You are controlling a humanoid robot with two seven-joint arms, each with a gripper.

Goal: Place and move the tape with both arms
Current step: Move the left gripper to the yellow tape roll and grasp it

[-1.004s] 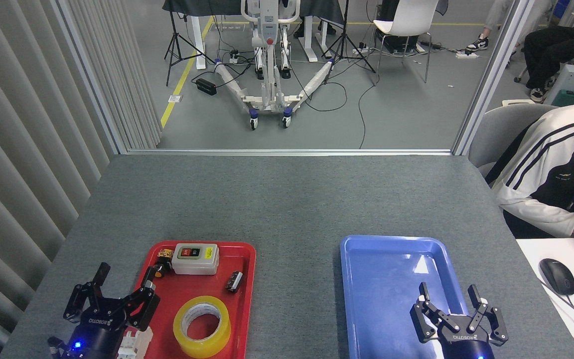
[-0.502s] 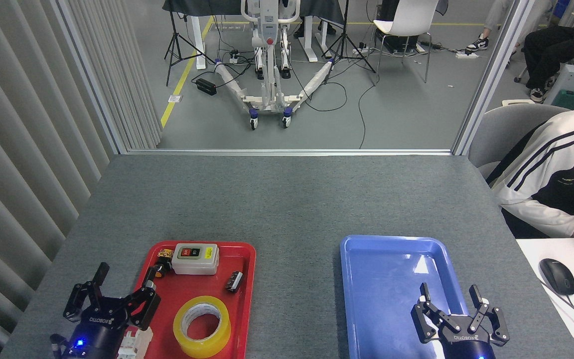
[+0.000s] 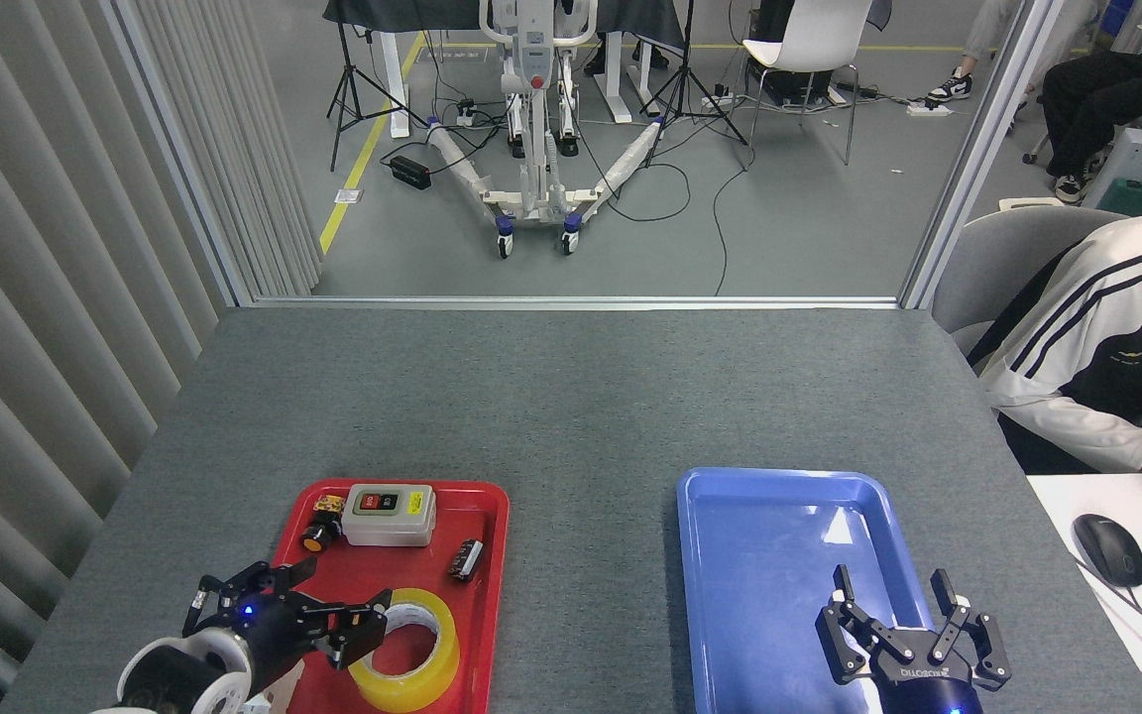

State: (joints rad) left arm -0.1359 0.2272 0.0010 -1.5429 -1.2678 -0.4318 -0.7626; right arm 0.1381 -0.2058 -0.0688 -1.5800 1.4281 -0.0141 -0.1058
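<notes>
My left gripper will make the tape (image 3: pixel 441 653) tip up on edge when it lifts the tape, because it will grip one side of the flat roll (image 3: pixel 372 673) from above and then turn to point sideways.
The tape (image 3: pixel 422 650), a wide yellow translucent roll with a white core, lies flat in the near part of the red tray (image 3: pixel 487 555). My left gripper (image 3: pixel 343 595) reaches in from the lower left, turned sideways and open, its fingers spread just left of the roll and over its far-left rim. I cannot tell whether a fingertip touches the roll. My right gripper (image 3: pixel 896 590) stands open over the near end of the blue tray (image 3: pixel 759 516), holding nothing.
The red tray also holds a white switch box (image 3: pixel 390 514), an orange-capped button (image 3: pixel 315 538), a small black part (image 3: pixel 466 558) and a white part at its near-left corner. A seated person (image 3: pixel 1106 337) and a desk with a mouse (image 3: pixel 1108 549) lie to the right.
My left gripper has rotated sideways and swung right from beside the red tray to the tape's left edge. The right gripper and the tape have stayed put.
</notes>
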